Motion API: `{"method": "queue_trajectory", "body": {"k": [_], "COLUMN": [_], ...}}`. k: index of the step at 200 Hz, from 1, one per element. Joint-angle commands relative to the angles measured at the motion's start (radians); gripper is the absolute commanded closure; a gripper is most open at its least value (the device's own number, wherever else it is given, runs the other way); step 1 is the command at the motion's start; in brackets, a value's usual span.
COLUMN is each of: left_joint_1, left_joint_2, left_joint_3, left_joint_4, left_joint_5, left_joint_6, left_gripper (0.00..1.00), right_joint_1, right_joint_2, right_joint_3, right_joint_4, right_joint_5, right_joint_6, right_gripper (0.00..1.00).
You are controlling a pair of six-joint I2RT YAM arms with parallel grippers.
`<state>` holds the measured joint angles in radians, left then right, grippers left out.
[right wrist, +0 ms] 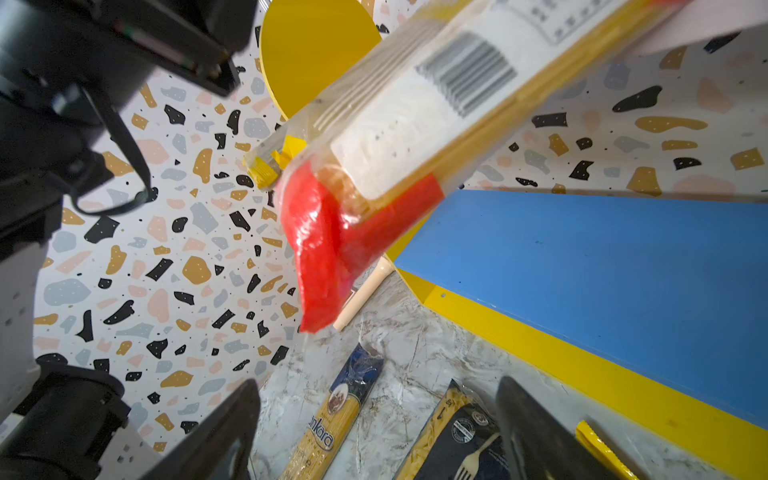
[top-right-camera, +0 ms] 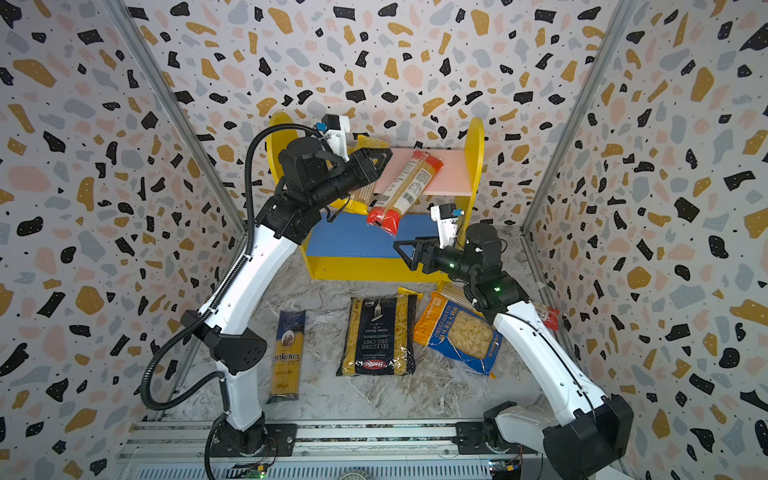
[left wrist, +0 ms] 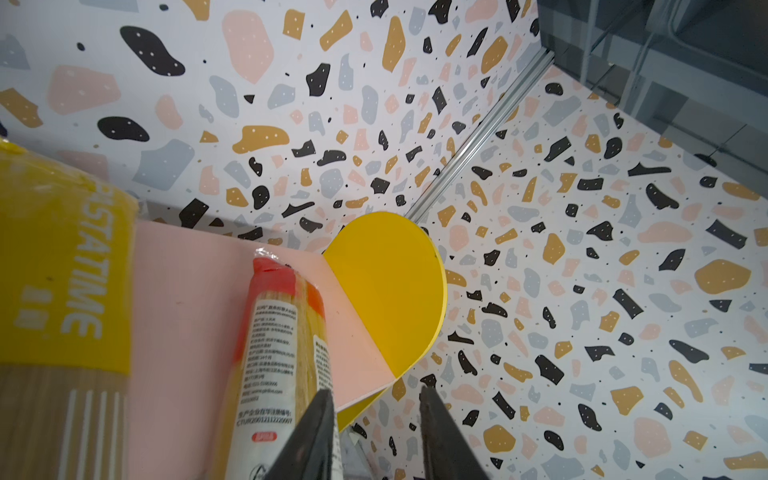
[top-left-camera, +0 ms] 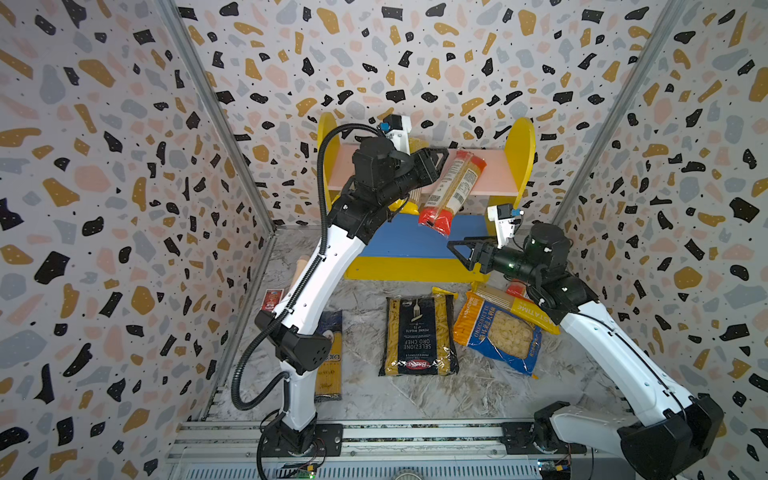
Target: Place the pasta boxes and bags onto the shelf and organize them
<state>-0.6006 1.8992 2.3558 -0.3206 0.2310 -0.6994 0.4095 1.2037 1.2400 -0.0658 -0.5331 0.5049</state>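
The red-ended spaghetti pack is lying at a slant across the pink upper board [top-left-camera: 465,166]. My right gripper should go up, grab the pack by its middle [top-left-camera: 453,193] and turn it straight.
A red-ended spaghetti pack [top-left-camera: 453,187] [top-right-camera: 405,187] lies slanted on the shelf's pink upper board [top-left-camera: 494,174] [top-right-camera: 451,174]. Its near red end [right wrist: 328,249] overhangs the blue lower board [top-left-camera: 399,241]. My left gripper [top-left-camera: 442,156] [left wrist: 376,395] is open just beside this pack [left wrist: 278,345], with only the shelf's edge and what lies beyond it showing between its jaws. A yellow PASTATIME pack [left wrist: 62,270] also rests on the pink board. My right gripper [top-left-camera: 453,247] [right wrist: 378,386] hangs open and empty below the overhanging end. On the table lie a black Barilla bag [top-left-camera: 419,332], a blue-orange bag [top-left-camera: 498,332] and an ankara pack [top-right-camera: 286,353].
Another yellow PASTATIME pack [top-left-camera: 528,309] and a red-ended one [top-right-camera: 548,318] lie partly under my right arm. A beige wooden stick [top-left-camera: 301,268] and a small red card box [top-left-camera: 272,299] sit by the left wall. Patterned walls close three sides; a metal rail [top-left-camera: 374,432] runs along the front.
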Motion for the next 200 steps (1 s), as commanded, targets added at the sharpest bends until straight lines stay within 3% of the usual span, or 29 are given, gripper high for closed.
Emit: {"method": "queue_trajectory", "body": {"k": [1,43,77,117,144,200], "left_joint_1": [0.0,0.0,0.0,0.001,0.0,0.0], "left_joint_2": [-0.135,-0.357,-0.525,-0.736,-0.806,-0.844], "left_joint_3": [-0.11,-0.37,-0.611,-0.898,-0.971,-0.97], "left_joint_4": [0.043,0.048,0.043,-0.01,-0.041,-0.07], "left_joint_5": [0.013,-0.079,-0.119,-0.217,-0.231,-0.219], "left_joint_6": [0.038,0.088,0.101,0.149,0.155,0.188], "left_gripper": [0.57,0.41,0.4,0.38,0.38,0.37], "right_joint_1": [-0.005,-0.005,0.028,0.094,0.119,0.147], "right_joint_2": [-0.005,0.105,0.285,0.461,0.54,0.531], "right_joint_3": [0.129,0.408,0.679,0.923,1.079,1.145], "right_joint_4": [-0.068,-0.233,-0.431,-0.592,-0.68,-0.713], "right_joint_5": [0.056,0.176,0.314,0.499,0.575,0.688], "right_joint_6": [-0.052,-0.147,-0.224,-0.228,-0.212,-0.227], "right_gripper": [0.14,0.15,0.14,0.13,0.11,0.1]}}
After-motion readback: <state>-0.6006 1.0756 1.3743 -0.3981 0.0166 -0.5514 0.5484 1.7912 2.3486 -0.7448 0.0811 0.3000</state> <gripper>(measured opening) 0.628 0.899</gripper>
